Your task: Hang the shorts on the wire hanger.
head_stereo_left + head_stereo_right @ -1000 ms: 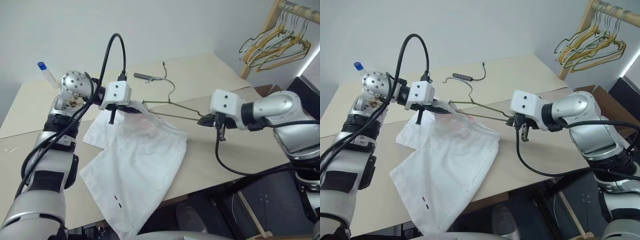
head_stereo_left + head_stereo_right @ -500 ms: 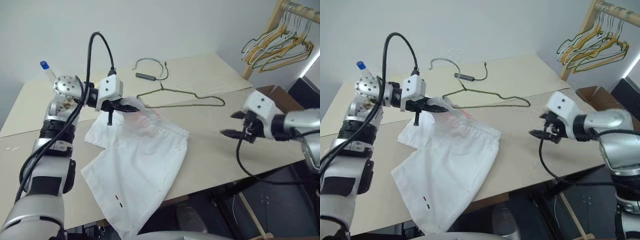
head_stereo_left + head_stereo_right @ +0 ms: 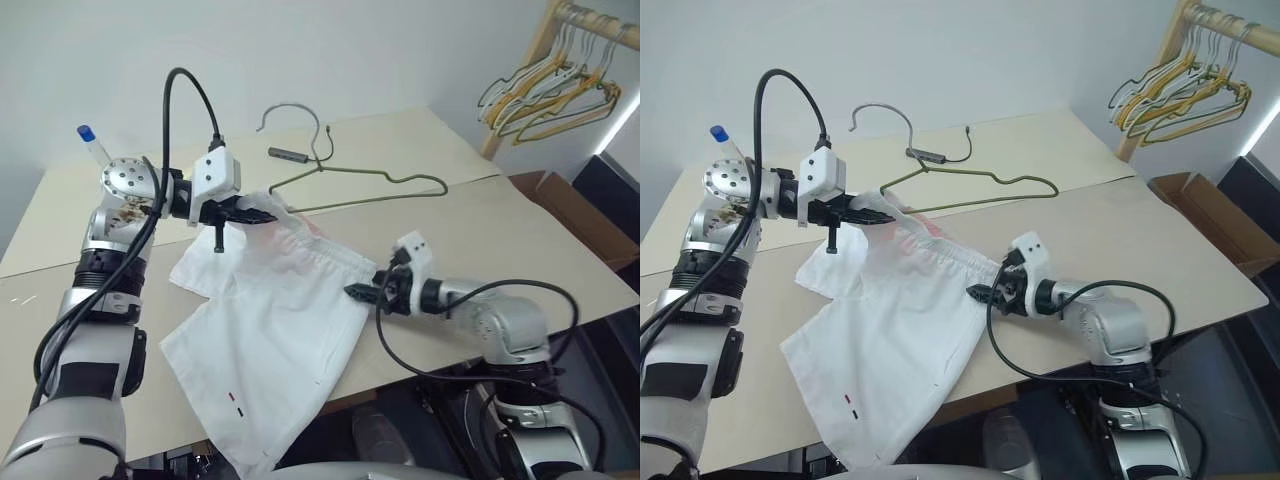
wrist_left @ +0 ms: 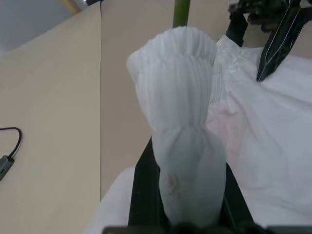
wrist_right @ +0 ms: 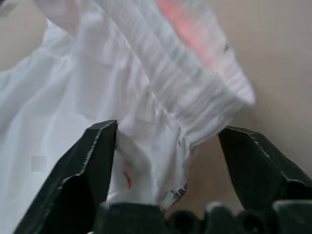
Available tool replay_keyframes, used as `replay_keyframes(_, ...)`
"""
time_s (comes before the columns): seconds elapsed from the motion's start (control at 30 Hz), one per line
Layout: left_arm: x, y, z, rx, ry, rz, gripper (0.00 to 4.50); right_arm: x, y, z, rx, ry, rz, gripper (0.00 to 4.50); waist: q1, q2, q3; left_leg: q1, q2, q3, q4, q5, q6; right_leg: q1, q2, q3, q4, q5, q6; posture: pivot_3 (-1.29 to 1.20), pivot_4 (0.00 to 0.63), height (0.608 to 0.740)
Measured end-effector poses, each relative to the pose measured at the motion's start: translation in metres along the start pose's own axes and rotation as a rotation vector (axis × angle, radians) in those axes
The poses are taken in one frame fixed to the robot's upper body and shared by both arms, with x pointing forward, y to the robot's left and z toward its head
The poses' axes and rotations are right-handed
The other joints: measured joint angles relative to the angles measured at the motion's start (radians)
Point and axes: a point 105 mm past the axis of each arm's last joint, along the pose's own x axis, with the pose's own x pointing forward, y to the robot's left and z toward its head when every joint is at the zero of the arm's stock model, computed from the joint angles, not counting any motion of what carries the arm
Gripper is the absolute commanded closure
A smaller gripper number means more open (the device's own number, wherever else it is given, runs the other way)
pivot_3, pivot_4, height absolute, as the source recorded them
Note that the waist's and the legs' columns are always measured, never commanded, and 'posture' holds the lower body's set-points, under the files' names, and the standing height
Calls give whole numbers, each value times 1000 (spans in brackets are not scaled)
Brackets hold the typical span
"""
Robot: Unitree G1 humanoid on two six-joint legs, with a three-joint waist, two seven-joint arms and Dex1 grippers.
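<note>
My gripper will make the waistband (image 3: 335, 254) stretch out straight past the wire hanger's end when it pulls the waistband's corner, because the waistband is puckered in tight gathers (image 5: 168, 80).
The white shorts (image 3: 280, 320) lie spread on the table, one leg hanging over the front edge. My left gripper (image 3: 258, 214) is shut on a bunched piece of the gathered waistband (image 4: 180, 122) and holds it lifted off the table. My right gripper (image 5: 168, 141) is open, low over the table. Its fingers (image 5: 97, 161) stand on either side of the waistband's far corner without pinching it. The wire hanger (image 3: 360, 185) is held up off the table behind the shorts, one end inside the gripped waistband. Its hook (image 3: 290, 110) points to the back of the table and one end reaches the lifted waistband.
A wooden rack (image 3: 560, 40) with bunched yellow and green hangers stands at the back right. A dark cable with an adapter (image 3: 290, 152) lies behind the wire hanger. A blue-capped tube (image 3: 92, 145) stands at the far left. A cardboard box (image 3: 1200, 205) sits past the table's right edge.
My right gripper let go of the wire hanger, which stayed up off the table. It then swung down, open, to the shorts' waistband corner. My left gripper kept its hold.
</note>
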Motion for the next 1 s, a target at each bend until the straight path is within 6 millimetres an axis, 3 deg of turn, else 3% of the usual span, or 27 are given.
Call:
replay_keyframes(0.27,-9,-6,-9,-26,28,20,4500,-18,-4,19,-15,-78,-7,4465,1,0,0,1,1,0,0,0,0,1,1,0,0,0,0,-219,0,740)
replay_keyframes(0.5,-26,-27,-37,-118,97,-3,4500,-38,-6,36,-42,-141,-18,4490,-5,0,0,1,1,0,0,0,0,1,1,0,0,0,0,-230,0,740)
replay_keyframes(1.0,-28,-39,-44,-70,128,-51,4500,-65,-30,51,-116,-130,-70,4490,-5,0,0,1,1,0,0,0,0,1,1,0,-1,0,0,-240,0,740)
